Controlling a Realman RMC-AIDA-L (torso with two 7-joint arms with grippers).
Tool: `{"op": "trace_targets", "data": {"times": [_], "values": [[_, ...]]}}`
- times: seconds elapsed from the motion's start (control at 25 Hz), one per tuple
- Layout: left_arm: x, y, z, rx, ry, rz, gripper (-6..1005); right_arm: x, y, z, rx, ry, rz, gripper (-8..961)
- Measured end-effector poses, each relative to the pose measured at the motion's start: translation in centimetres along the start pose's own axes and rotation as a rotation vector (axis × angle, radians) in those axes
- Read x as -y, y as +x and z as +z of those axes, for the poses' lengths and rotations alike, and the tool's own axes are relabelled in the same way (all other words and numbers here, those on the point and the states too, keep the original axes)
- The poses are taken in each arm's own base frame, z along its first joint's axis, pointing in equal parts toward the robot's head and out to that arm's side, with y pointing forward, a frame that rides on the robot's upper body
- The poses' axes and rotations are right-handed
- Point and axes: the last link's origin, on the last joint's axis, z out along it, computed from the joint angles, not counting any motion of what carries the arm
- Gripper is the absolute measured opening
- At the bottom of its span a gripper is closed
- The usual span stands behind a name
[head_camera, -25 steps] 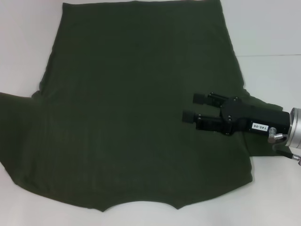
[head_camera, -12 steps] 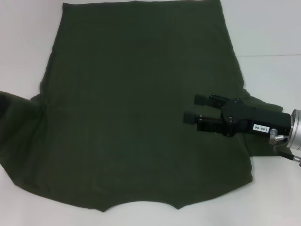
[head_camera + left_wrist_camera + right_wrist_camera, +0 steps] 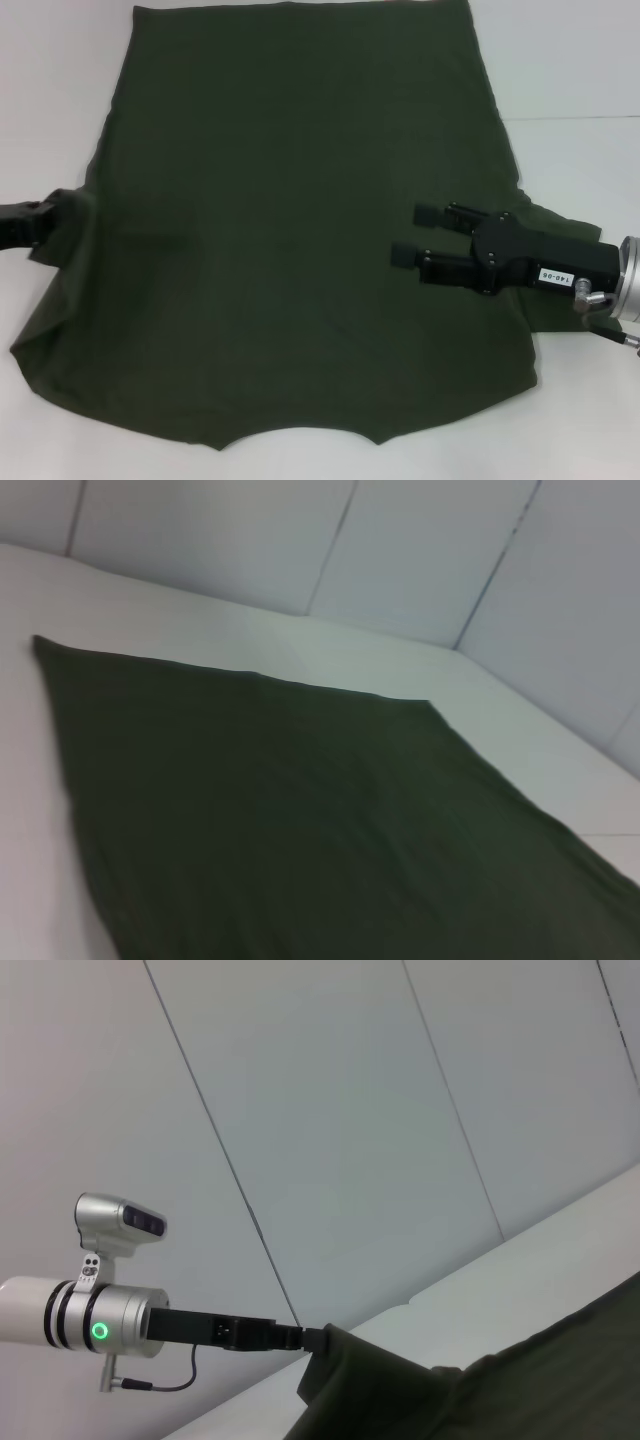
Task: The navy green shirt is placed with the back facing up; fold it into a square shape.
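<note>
My left gripper should keep carrying the lifted sleeve's end [image 3: 66, 238] inward in its fingers, as the flat shirt body [image 3: 178, 265] lies open ahead, and release the sleeve there.
The navy green shirt [image 3: 300, 230] lies spread back-up on the white table, its hem at the far side and the neck cutout at the near edge. At the left edge my left gripper [image 3: 42, 218] is shut on the shirt's left sleeve, which is bunched and lifted off the table. The right wrist view shows that gripper [image 3: 305, 1340] pinching the raised cloth [image 3: 400, 1380]. My right gripper [image 3: 412, 235] is open over the shirt's right side, fingers pointing left, with nothing between them. The left wrist view shows only the flat shirt body [image 3: 300, 820].
Bare white table [image 3: 580, 80] surrounds the shirt on the right and far left. Pale wall panels [image 3: 350, 1110] rise behind the table. The right sleeve [image 3: 545, 225] is partly hidden under my right arm.
The left sleeve lay flat reaching the left edge; now my left gripper has come into view holding it, lifted and drawn inward. The right gripper has drifted slightly toward me.
</note>
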Motion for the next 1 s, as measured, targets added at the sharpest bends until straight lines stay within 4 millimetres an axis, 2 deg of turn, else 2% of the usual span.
{"op": "trace_targets", "data": {"times": [0.24, 0.44, 0.6, 0.84, 1.0], "values": [[-2.0, -0.4, 2.5, 0.026, -0.071, 0.0, 30, 0.0, 0.2, -0.3, -0.001, 0.003, 0.003, 913], [-3.7, -1.8, 4.8, 0.071, -0.147, -0.028, 39, 0.0, 0.2, -0.4, -0.002, 0.005, -0.001, 913], [-4.5, -2.5, 5.7, 0.091, -0.182, -0.049, 46, 0.0, 0.1, -0.3, -0.003, 0.002, -0.004, 913], [-4.4, -2.7, 5.6, 0.058, -0.177, -0.088, 222, -0.1, 0.3, -0.3, -0.002, 0.001, -0.005, 912], [-2.9, -2.8, 5.0, 0.029, -0.097, -0.109, 352, -0.2, 0.2, -0.3, 0.0, -0.004, -0.001, 912]]}}
